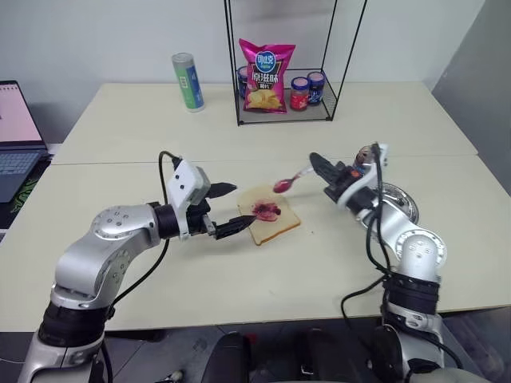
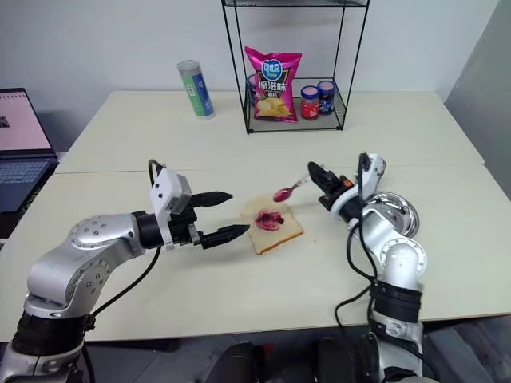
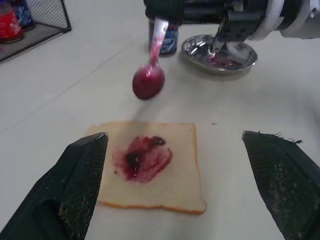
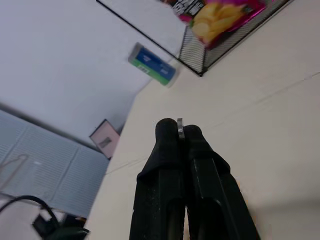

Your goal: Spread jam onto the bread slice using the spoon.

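My right gripper should keep moving toward the steel plate point(image 2: 398, 211) and let go of the spoon there, as jam is on the bread slice's middle point(image 2: 269, 220) and the spoon's bowl is clear of it.
The bread slice point(image 1: 268, 216) lies flat on the table with a smear of red-purple jam point(image 1: 265, 211) at its middle. My right gripper point(image 1: 318, 165) is shut on the handle of the spoon point(image 1: 291, 180), holding it in the air just right of the bread. The spoon's bowl point(image 3: 148, 81) is coated with jam and hangs above the table beyond the slice's far edge. My left gripper point(image 1: 230, 208) stands open just left of the bread, one finger point(image 3: 75, 185) on each side of the slice in the left wrist view, touching nothing.
A round steel plate point(image 1: 405, 202) smeared with jam sits to the right behind my right arm, a small jar point(image 3: 165, 39) beside it. A wire rack point(image 1: 283, 104) at the back holds a pink chips bag and lidded jars. A green can point(image 1: 188, 80) and a laptop point(image 1: 17, 136) stand to the left.
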